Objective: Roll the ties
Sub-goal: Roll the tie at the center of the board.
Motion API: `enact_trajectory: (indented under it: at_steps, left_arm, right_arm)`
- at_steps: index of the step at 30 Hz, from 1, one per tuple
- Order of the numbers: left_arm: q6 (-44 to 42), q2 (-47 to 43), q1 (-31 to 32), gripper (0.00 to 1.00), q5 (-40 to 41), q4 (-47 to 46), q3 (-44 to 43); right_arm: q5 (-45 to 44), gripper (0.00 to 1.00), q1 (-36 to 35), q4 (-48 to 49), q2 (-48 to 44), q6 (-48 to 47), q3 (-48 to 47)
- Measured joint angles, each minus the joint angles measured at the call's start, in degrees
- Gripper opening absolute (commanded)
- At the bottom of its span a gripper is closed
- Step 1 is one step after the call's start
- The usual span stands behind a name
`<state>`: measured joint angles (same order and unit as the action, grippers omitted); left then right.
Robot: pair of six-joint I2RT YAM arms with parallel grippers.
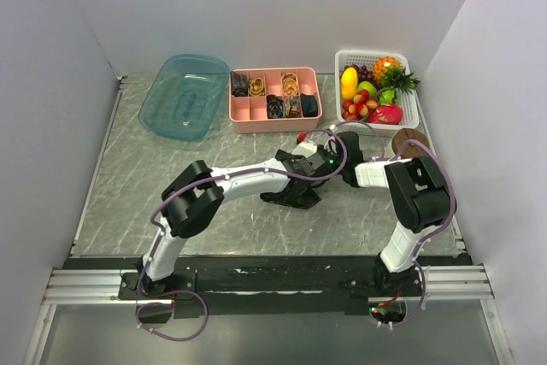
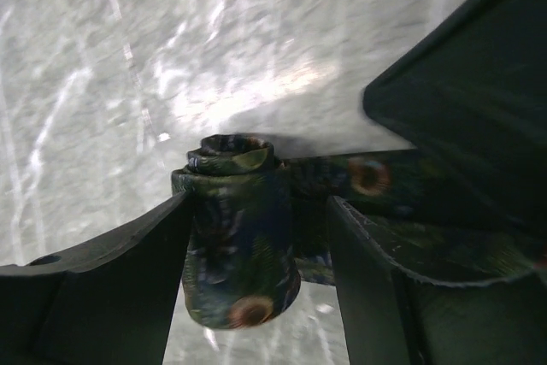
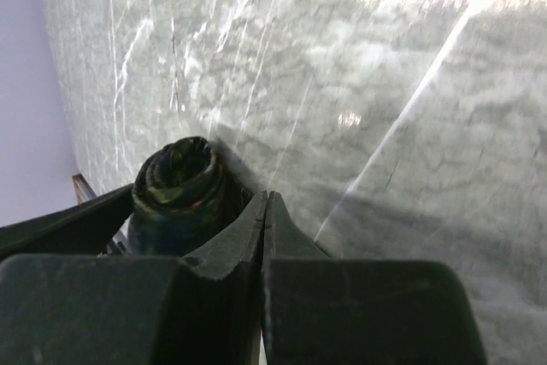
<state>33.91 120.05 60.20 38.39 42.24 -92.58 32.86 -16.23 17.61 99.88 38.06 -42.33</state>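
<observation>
Gaps show [image 2: 231, 153] between the layers at the top of the coil [image 2: 240, 241]. The coil will press in narrower but stay wound when I squeeze it.
A dark tie with a floral print is rolled into a coil [image 2: 239, 237] that stands on the marble table. My left gripper [image 2: 256, 211] is open around it: the left finger touches the coil and the right finger [image 2: 359, 271] stands a little apart. The tie's loose strip [image 2: 367, 179] trails behind to the right. My right gripper [image 3: 267, 198] is shut with nothing visible between its fingers, and it sits just right of the coil [image 3: 175, 185]. In the top view both grippers, left [image 1: 297, 192] and right [image 1: 314, 168], meet at mid-table.
A pink divided tray [image 1: 275, 126] holding several rolled ties stands at the back. A blue plastic tub [image 1: 184, 96] is back left and a white basket [image 1: 411, 107] of fruit back right. A pale canister with a brown top [image 1: 408, 138] stands by the right arm.
</observation>
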Motion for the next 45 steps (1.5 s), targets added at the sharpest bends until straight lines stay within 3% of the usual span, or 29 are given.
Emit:
enact_trajectory:
  at_steps: [15, 26, 39, 44, 45]
  left_arm:
    - [0.0, -5.9, 0.2, 0.69, -8.9, -10.8, 6.0]
    - [0.2, -8.2, -0.8, 0.69, -18.2, -20.5, 12.1]
    - [0.0, -9.7, -2.8, 0.72, -21.5, -22.7, 12.9]
    - [-0.5, -15.9, -5.3, 0.68, -21.2, -23.4, 13.7]
    - [-0.5, -17.7, -5.8, 0.63, -21.0, -23.6, 14.4]
  right_arm:
    - [1.4, 0.0, 0.5, 1.0, -8.4, -1.6, 2.5]
    - [1.9, 0.0, 0.6, 0.4, -9.0, -2.1, 2.5]
    - [1.3, 0.0, 0.6, -0.9, -9.0, -3.5, 2.1]
    - [1.7, 0.0, 0.6, -2.3, -7.6, -4.7, -0.3]
    - [1.8, 0.0, 0.6, -2.3, -6.8, -4.9, -1.2]
